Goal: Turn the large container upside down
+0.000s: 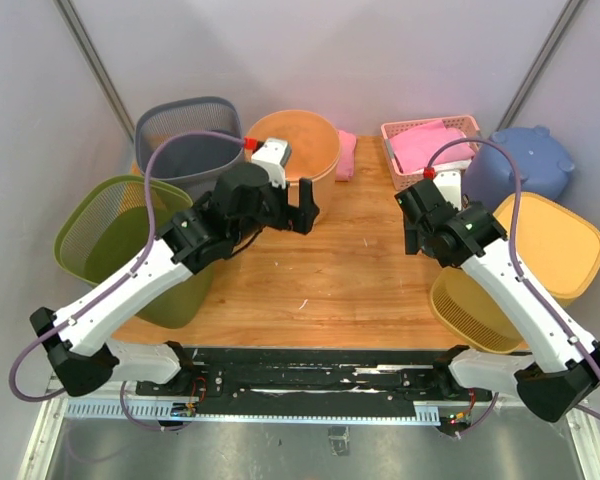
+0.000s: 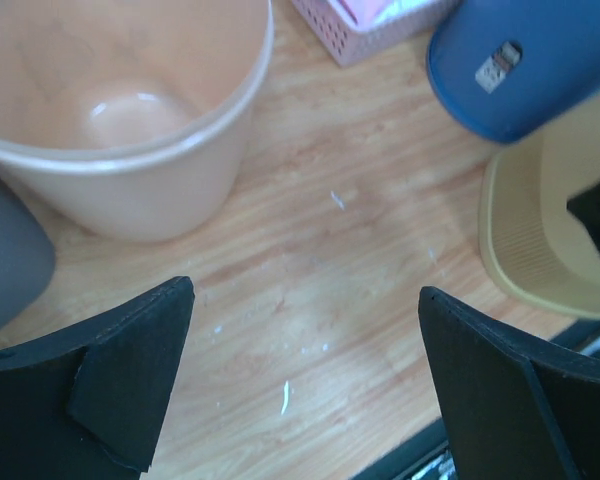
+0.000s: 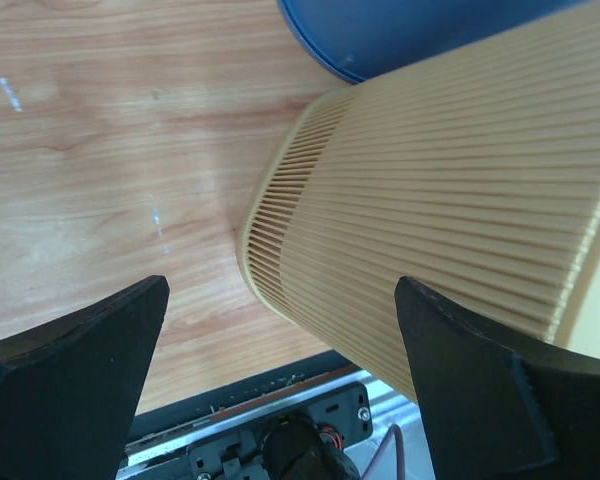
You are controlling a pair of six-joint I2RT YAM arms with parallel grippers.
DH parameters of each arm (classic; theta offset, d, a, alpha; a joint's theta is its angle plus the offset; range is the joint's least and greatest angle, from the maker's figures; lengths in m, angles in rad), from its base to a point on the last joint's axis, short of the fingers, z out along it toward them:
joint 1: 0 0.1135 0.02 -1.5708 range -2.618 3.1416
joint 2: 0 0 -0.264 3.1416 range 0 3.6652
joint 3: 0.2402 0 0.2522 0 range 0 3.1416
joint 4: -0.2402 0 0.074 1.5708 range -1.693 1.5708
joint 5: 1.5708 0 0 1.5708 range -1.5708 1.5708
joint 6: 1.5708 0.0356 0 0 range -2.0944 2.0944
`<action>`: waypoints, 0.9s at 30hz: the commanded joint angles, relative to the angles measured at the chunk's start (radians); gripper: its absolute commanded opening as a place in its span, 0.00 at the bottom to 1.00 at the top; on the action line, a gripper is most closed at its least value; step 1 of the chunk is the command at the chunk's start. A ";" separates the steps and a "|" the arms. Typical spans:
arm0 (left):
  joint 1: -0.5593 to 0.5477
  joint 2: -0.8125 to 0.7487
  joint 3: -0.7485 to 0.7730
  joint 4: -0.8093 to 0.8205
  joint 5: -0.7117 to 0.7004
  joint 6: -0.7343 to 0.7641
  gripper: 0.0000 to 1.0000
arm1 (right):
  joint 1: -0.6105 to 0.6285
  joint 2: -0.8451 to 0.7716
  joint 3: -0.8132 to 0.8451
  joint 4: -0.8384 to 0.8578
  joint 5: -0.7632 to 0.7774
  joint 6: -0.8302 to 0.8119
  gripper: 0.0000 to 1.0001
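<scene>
A pink edge (image 1: 346,157) sticks out from behind the orange bucket (image 1: 308,150), so the robot should expect to find a folded pink cloth hidden there when it tips the bucket.
A yellow ribbed bin is at the table's right edge, standing upside down with its flat base facing up and its rim (image 1: 460,310) on the table. In the right wrist view its ribbed wall (image 3: 450,170) fills the upper right. My right gripper (image 3: 282,290) hangs open just above that wall, near the base, holding nothing. My left gripper (image 1: 298,220) stands open over bare wood in front of the orange bucket (image 1: 295,140); nothing is between its fingers (image 2: 130,370).
A green mesh bin (image 1: 115,235) and a grey mesh bin (image 1: 185,135) stand at the left. A pink basket (image 1: 430,145) with pink cloth sits at the back right beside a blue upturned container (image 1: 525,165). The table's front edge (image 3: 230,385) is close below the right gripper.
</scene>
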 commanded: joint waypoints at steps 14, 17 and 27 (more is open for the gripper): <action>0.123 0.487 0.524 0.010 0.052 0.278 0.99 | -0.010 -0.245 -0.060 0.245 -0.171 -0.083 0.99; 0.154 0.580 0.587 -0.025 0.110 0.302 0.99 | -0.010 -0.248 -0.042 0.238 -0.158 -0.091 0.99; 0.155 0.714 0.578 -0.071 0.145 0.315 0.94 | -0.011 -0.268 -0.040 0.233 -0.139 -0.096 0.99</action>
